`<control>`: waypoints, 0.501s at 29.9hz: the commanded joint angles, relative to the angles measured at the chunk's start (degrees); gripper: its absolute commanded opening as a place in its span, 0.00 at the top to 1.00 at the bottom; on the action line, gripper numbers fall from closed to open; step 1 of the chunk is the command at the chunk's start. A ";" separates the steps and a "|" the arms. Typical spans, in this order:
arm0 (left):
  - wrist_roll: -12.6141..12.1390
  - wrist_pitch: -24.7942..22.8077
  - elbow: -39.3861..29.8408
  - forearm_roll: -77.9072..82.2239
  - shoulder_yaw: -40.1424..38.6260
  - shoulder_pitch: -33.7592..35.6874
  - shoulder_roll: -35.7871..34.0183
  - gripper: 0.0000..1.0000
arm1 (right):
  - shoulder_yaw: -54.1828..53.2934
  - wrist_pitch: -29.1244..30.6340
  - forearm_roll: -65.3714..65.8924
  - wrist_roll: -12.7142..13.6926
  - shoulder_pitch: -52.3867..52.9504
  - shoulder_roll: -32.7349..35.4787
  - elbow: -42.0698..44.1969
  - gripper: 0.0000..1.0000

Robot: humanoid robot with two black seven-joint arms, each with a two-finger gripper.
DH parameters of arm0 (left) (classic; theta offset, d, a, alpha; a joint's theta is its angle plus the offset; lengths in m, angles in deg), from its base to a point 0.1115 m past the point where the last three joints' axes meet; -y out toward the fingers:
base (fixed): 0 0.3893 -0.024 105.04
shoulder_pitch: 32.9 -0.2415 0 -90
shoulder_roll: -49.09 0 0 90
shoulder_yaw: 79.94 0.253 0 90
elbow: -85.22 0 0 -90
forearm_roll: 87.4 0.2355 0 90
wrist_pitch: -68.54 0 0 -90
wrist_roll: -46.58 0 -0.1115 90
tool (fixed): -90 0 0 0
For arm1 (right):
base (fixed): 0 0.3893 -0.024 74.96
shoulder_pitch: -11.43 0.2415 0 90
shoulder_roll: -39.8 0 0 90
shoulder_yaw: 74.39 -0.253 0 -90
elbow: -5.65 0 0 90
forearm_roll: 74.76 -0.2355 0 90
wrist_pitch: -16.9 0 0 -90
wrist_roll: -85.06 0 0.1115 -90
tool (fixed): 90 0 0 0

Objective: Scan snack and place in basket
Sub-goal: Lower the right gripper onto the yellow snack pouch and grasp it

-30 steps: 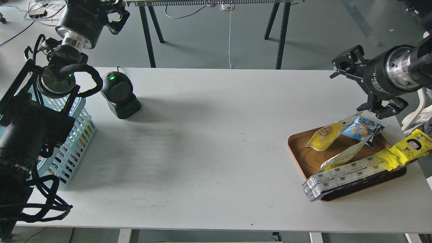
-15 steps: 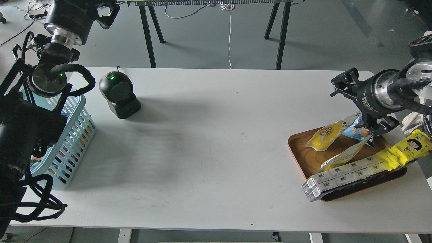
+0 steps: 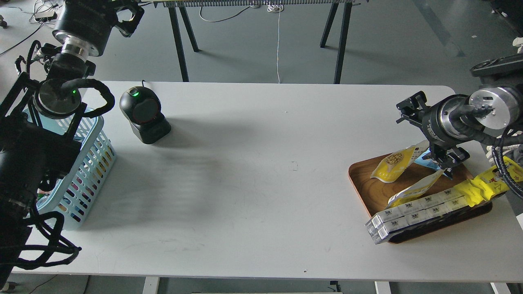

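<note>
The yellow pouch's bottom (image 3: 384, 174) bulges out wide below the pouch's thin top edge, so the pouch (image 3: 395, 164) will stand up on its own when I put it down.
The snack (image 3: 391, 165), a small yellow pouch picturing beige nuts, leans at the back left of the brown wooden tray (image 3: 365, 185) on the right. My right gripper (image 3: 428, 132) is open just above the pouch's white top; one finger (image 3: 408, 107) is raised and the other is low over the tray. It holds nothing. The light blue basket (image 3: 92, 161) stands at the table's left edge, partly hidden by my left arm. My left gripper (image 3: 124, 14) is high at the top left, beyond the table, partly cut off by the frame.
A black scanner (image 3: 144, 114) with a green light stands on the table right of the basket. The tray also holds a blue snack packet (image 3: 426, 160), a pale pouch (image 3: 414, 188), a long yellow pack (image 3: 480, 187) and a row of clear boxes (image 3: 412, 213).
My right gripper has come down and leftward, from above the tray's back right to just over the yellow pouch and blue packet. My left gripper has shifted slightly left.
</note>
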State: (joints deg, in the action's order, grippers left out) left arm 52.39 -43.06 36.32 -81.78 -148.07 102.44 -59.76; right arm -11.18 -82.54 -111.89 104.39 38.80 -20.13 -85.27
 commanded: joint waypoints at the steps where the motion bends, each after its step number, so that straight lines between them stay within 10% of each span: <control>1: -0.01 0.06 0.03 0.00 0.01 -0.07 0.04 0.00 | -0.46 -1.10 0.04 0.00 -1.70 -0.01 1.27 0.07; 15: -0.01 0.42 0.12 0.00 0.10 -0.07 0.04 0.00 | -0.90 -2.95 1.26 0.18 -5.04 -0.19 2.42 0.55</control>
State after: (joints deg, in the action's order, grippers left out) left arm 52.39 -42.68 36.44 -81.78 -147.97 102.37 -59.71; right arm -11.87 -84.54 -111.43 104.51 34.43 -20.31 -82.87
